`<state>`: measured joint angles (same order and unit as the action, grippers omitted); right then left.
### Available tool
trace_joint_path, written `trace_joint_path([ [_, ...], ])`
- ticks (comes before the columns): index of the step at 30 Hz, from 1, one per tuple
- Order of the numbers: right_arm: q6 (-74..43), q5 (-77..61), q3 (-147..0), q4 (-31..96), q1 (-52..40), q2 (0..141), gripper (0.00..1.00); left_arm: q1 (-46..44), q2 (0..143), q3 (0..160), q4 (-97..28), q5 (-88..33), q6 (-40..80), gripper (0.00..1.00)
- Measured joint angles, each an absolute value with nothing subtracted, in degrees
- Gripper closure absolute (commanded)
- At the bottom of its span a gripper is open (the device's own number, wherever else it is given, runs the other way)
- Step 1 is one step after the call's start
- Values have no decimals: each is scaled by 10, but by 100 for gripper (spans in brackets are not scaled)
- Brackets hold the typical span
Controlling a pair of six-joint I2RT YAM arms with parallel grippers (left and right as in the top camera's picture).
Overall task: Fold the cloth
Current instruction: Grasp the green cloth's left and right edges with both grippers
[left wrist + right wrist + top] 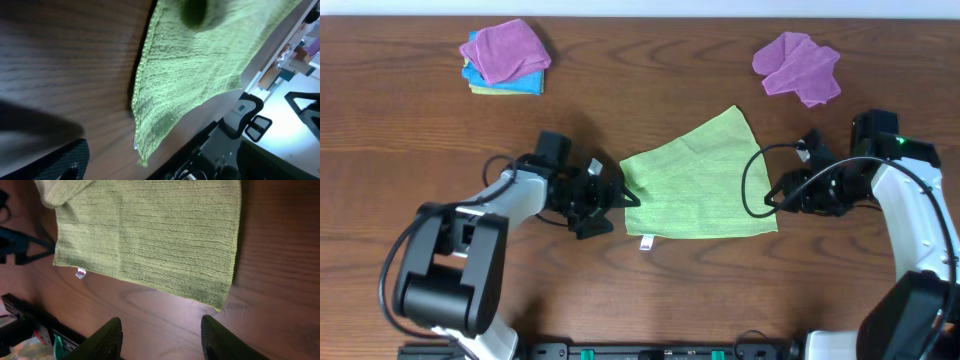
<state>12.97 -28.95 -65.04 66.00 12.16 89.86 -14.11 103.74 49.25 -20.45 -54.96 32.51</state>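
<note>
The cloth's far edge (675,138) slants over a tucked corner, so my left gripper and my right gripper should lift the cloth's near corners (629,232) and swing it flat first.
The lime-green cloth (700,180) lies spread in the middle of the table, with its small white tag (646,242) at the near edge. My left gripper (616,198) is open at the cloth's left edge, fingers spread on either side of that edge. The left wrist view shows the cloth (200,65) close up and one dark finger (55,160) at the lower left. My right gripper (776,196) is open and empty just off the cloth's near right corner. The right wrist view shows the cloth (150,235), its tag (80,273) and both fingers (160,335) on bare wood.
A pile of cloths, purple on top of blue (505,55), sits at the back left. A second purple cloth (798,65) lies at the back right. The table (400,150) is dark wood.
</note>
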Motion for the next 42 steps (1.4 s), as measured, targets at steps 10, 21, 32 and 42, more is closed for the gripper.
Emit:
trace_joint_path([
  [10,130,-297,-650,667,121,899,48,-187,1079,495,-114,-614,402,6],
  [21,130,-305,-633,640,122,899,47,-204,1115,496,-58,-578,430,94],
  [32,100,-310,-500,465,122,898,46,-202,1115,496,-58,-572,419,94],
  [42,66,-257,-466,423,122,898,46,-181,1117,496,-60,-594,403,94],
])
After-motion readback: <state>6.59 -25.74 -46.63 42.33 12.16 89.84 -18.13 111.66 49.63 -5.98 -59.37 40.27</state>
